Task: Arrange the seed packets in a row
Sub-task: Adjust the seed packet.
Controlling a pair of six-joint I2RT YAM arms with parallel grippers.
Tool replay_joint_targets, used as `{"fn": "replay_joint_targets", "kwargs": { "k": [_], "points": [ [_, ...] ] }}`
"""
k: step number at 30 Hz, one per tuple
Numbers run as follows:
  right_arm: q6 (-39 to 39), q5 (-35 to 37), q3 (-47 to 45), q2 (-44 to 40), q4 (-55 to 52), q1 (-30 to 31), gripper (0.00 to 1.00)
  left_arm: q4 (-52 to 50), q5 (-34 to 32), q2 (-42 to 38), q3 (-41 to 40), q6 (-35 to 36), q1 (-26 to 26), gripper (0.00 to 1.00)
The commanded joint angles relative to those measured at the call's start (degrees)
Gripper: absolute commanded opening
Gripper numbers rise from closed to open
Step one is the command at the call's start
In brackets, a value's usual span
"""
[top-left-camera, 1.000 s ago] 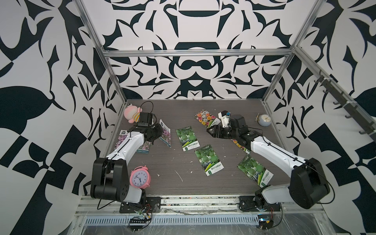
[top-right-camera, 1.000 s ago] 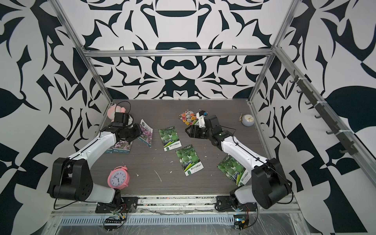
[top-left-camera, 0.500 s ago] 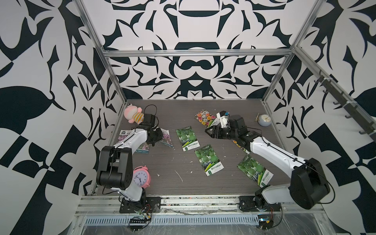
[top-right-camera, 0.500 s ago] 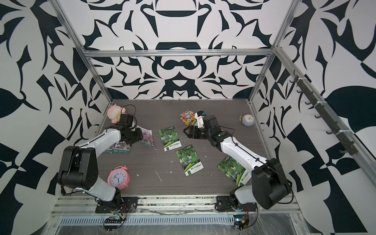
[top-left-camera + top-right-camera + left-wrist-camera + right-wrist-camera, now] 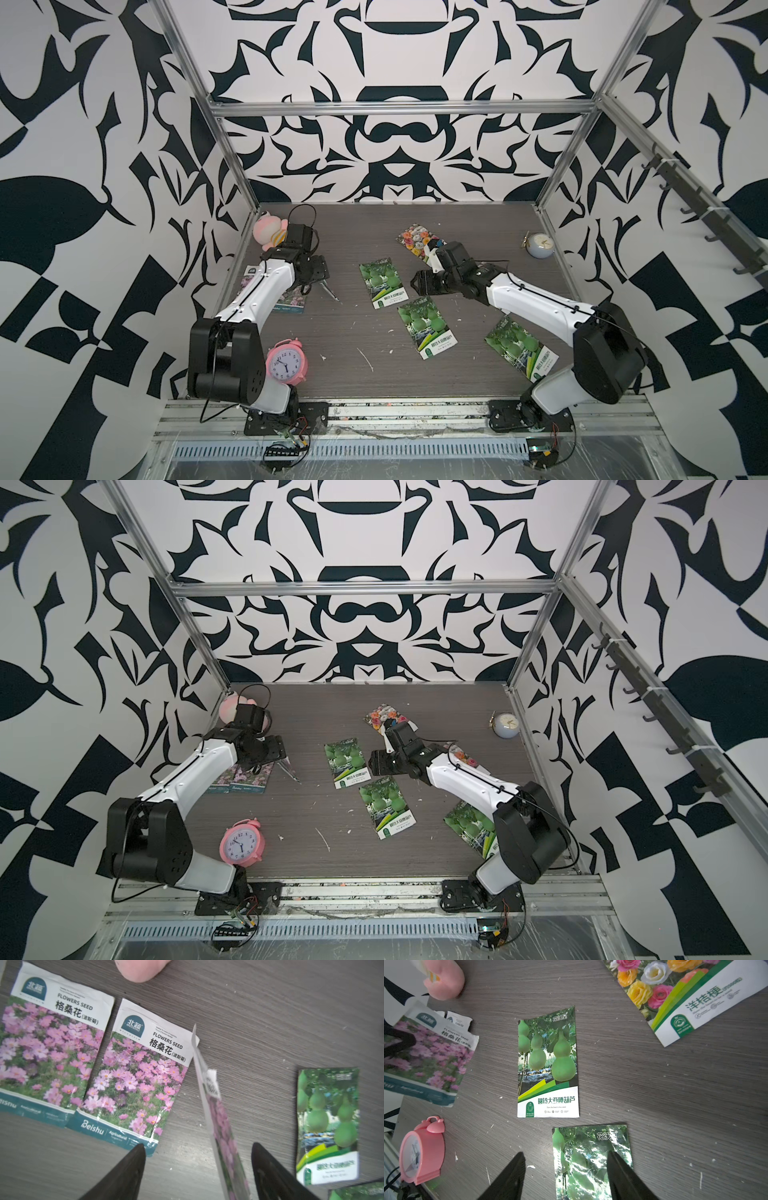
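The purple packet on edge is loose in my left gripper's open fingers, so that gripper should clamp the packet and take it to my right gripper first.
Two purple-flower seed packets lie flat side by side at the table's left. A third purple packet stands on edge between the jaws of my left gripper, which is open and not clamping it. In both top views it shows as a thin tilted sliver. Three gourd packets lie mid-table and at the near right. My right gripper is open, hovering over the top of the middle gourd packet. One rose packet lies behind it, and another rose packet is partly under the right arm.
A pink alarm clock stands near the left arm's base. A pink plush toy sits in the back left corner, and a small pale clock at the back right. Metal frame posts and patterned walls close in three sides.
My left gripper went from shut on the purple packet to open, and that packet now stands loose on edge between the jaws. My right gripper shifted slightly towards the middle gourd packet.
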Motion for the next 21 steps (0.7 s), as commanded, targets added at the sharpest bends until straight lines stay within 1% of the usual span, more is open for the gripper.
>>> {"fn": "replay_joint_targets", "kwargs": {
  "k": [1,4,7,9,11,13,14,15,18,19,21],
  "points": [
    [-0.9,1.9,2.6,-0.5,-0.1,0.0,0.66,-1.5,2.5,0.3,-1.3,0.5,-1.0,0.84],
    [-0.9,1.8,3.0,-0.4,-0.2,0.1,0.66,-1.6,9.5,3.3,-0.6,3.2,-1.0,0.83],
    [-0.9,0.4,3.2,-0.2,0.5,0.4,0.65,-0.5,15.6,5.1,-0.3,1.2,-1.0,0.79],
    [-0.1,-1.3,3.3,0.6,1.8,1.2,0.63,1.7,20.0,5.3,-0.9,-0.8,-1.1,0.79],
    [1.3,-3.4,3.4,2.1,3.8,2.2,0.62,3.5,28.1,6.6,-1.1,-0.5,-1.0,0.79],
    [3.1,-6.1,3.3,4.3,6.7,3.5,0.61,3.8,33.0,8.4,-1.2,-0.2,-1.3,0.78],
    [3.7,-6.8,3.5,5.2,7.5,4.1,0.60,3.8,33.9,8.9,-1.3,0.3,-1.4,0.76],
    [4.3,-6.9,3.8,6.3,8.1,4.8,0.59,3.1,32.7,9.2,-1.2,0.3,-1.4,0.75],
    [6.0,-6.8,4.8,9.1,9.6,6.7,0.59,1.9,27.7,7.5,-1.3,0.1,-1.6,0.76],
    [7.0,-7.8,5.1,10.1,10.7,7.2,0.59,2.3,27.1,6.3,-1.3,-0.4,-1.6,0.76],
    [8.9,-10.5,5.7,11.9,13.2,7.7,0.60,3.4,28.0,4.0,-1.4,-1.4,-1.6,0.74]
  ]
}}
